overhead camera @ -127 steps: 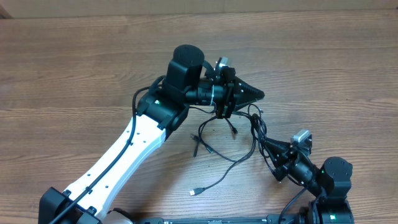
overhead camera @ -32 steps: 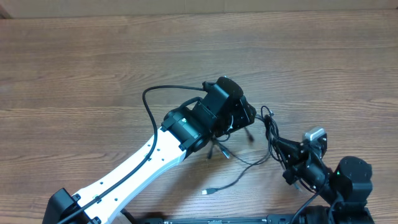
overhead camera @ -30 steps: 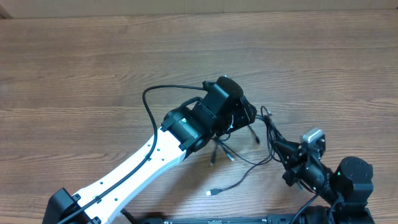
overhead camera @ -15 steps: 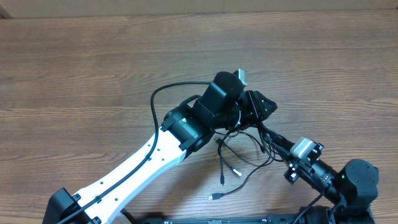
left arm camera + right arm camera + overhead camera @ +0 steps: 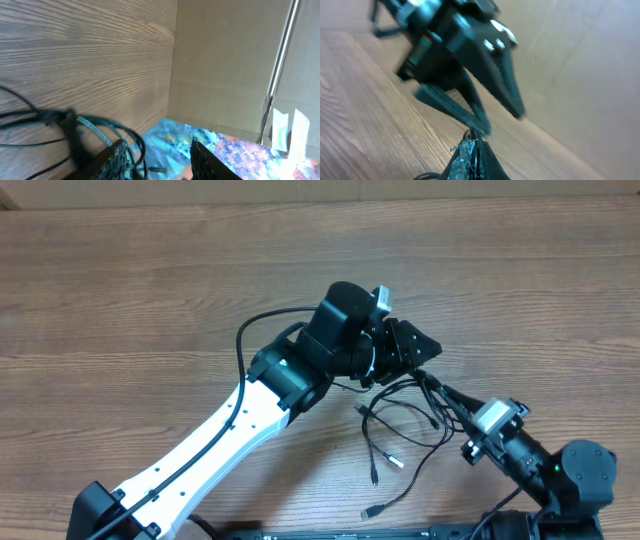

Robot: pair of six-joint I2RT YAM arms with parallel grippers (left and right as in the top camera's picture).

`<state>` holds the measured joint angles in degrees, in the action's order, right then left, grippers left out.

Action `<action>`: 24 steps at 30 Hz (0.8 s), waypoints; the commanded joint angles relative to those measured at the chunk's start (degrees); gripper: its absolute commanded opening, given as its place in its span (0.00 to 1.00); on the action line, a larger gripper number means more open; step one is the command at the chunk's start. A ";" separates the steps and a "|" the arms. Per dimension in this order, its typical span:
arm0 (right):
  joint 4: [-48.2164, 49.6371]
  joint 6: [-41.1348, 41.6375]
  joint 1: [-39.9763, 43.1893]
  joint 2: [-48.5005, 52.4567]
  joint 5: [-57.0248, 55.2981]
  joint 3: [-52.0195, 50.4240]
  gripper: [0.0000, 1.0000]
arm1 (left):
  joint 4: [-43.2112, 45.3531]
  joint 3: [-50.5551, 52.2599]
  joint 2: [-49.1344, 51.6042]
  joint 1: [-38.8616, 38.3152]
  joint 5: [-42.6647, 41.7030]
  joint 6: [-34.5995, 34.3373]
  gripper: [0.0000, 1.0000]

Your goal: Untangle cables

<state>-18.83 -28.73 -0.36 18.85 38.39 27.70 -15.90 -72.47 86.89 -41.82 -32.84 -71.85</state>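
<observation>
I should pinch the loop (image 5: 472, 133) under my left gripper's open fingers with that gripper before my right gripper pulls a piece of the cables out, because only my right gripper is holding the tangled cables (image 5: 392, 390).
The cables (image 5: 395, 418) are thin black cords tangled just right of the table's middle. Their plug ends (image 5: 373, 477) trail toward the near edge. My left gripper (image 5: 430, 351) hovers over the top of the tangle with its jaws apart. In the left wrist view, cable loops (image 5: 70, 125) pass between the left gripper's (image 5: 157, 152) fingers, close to the left finger (image 5: 117, 157), unpinched. My right gripper (image 5: 441, 389) points up-left from the lower right. It is shut on a cable strand (image 5: 470, 134) at its tip (image 5: 472, 145), right under the left gripper's fingers (image 5: 502, 82).
The wooden table (image 5: 150, 270) ends at a cardboard wall (image 5: 320, 188) at the back. The left arm's own thick black wire (image 5: 245, 340) arcs out beside its wrist. A metal rod (image 5: 280, 65) stands against the cardboard in the left wrist view.
My left gripper has come down and shifted slightly right, fingers now pointing right. The right gripper has reached up-left toward it. The tangle is stretched and the plug ends have slid toward the near edge.
</observation>
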 commanded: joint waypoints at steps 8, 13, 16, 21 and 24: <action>9.29 0.17 0.07 14.19 -4.96 1.57 0.04 | -6.14 -0.87 -0.02 9.20 -6.86 3.74 0.34; 15.58 3.50 0.07 17.42 -1.09 1.57 0.04 | -7.67 -0.87 0.00 9.57 -6.29 2.84 0.36; 17.11 3.61 0.07 17.38 2.78 1.57 0.04 | -7.67 -0.87 0.00 9.55 -4.74 -3.06 0.37; 19.69 3.58 0.07 17.38 8.35 1.57 0.04 | -7.67 -0.87 0.00 9.33 -3.76 -13.33 0.44; 21.03 3.56 0.07 17.38 9.92 1.57 0.04 | -7.67 -0.87 0.00 9.11 -3.23 -17.88 0.49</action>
<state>0.99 -25.76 -0.36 36.64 44.51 27.75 -23.64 -72.49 86.89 -32.25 -37.06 -82.24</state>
